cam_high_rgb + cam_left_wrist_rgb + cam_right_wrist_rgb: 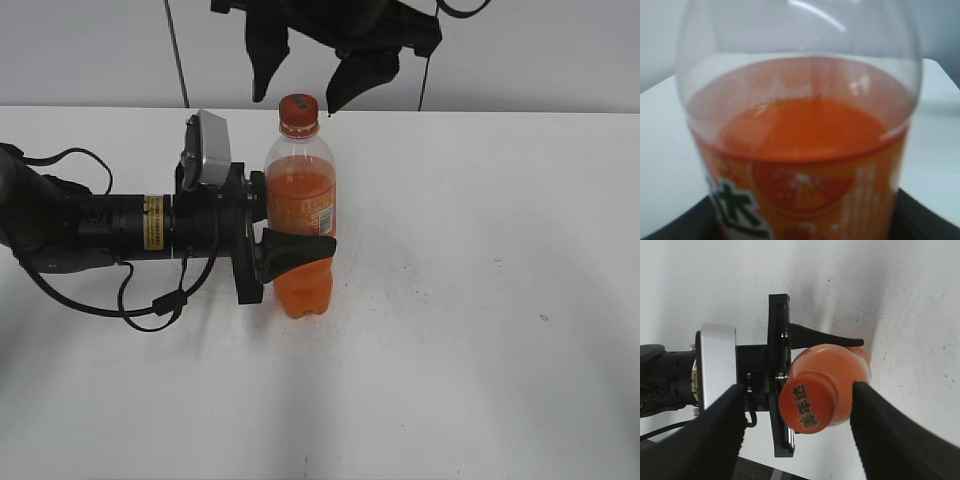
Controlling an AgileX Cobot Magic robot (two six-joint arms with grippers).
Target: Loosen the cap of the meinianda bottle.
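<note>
I expect the orange cap (299, 109) to come fully off and leave the band behind when I turn it, because an orange band (299, 131) goes around the bottle's neck under the cap.
The meinianda bottle (300, 215) stands upright on the white table, about three-quarters full of orange drink, with the fruit print on its orange label facing left. My left gripper (292, 238) is shut on the meinianda bottle's waist from the left; its view is filled by the bottle (800, 150). The orange cap (298, 110) sits on top with dark print (806, 408). My right gripper (305, 85) hangs open just above the cap, one finger on each side, not touching it; it shows in the right wrist view (797, 435).
The white table (480, 300) spreads around the bottle. The left arm's black body and cables (90, 225) lie across the left side. A grey wall stands behind the table.
</note>
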